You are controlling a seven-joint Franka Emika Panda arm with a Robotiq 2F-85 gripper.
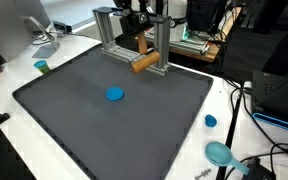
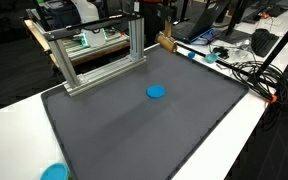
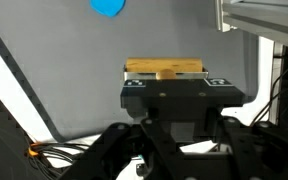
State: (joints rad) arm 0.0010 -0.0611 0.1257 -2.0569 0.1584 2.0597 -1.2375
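Observation:
I should turn the wooden mallet [image 1: 146, 62] square to the metal frame, as it hangs at an angle by the frame's post, before carrying it [image 1: 123, 47] between the posts.
A light wooden mallet is up in the air above the dark mat [image 1: 74, 120], next to a post of the metal frame [image 1: 162, 45]. My gripper [image 1: 136, 12] holds the mallet by its handle. In the wrist view the mallet [image 3: 164, 68] shows just beyond the black gripper body [image 3: 174, 100], which hides the fingertips. The mallet also shows in an exterior view [image 2: 166, 42] at the mat's far corner. A blue disc [image 1: 115, 95] lies on the mat, apart from the gripper, and shows in two more views [image 2: 156, 92] [image 3: 108, 6].
The aluminium frame [image 2: 94, 55] stands along the mat's back edge. A small blue cap [image 1: 211, 121] and a teal disc [image 1: 220, 153] lie on the white table beside the mat. Cables [image 2: 249, 70] and a monitor [image 1: 14, 25] surround the table.

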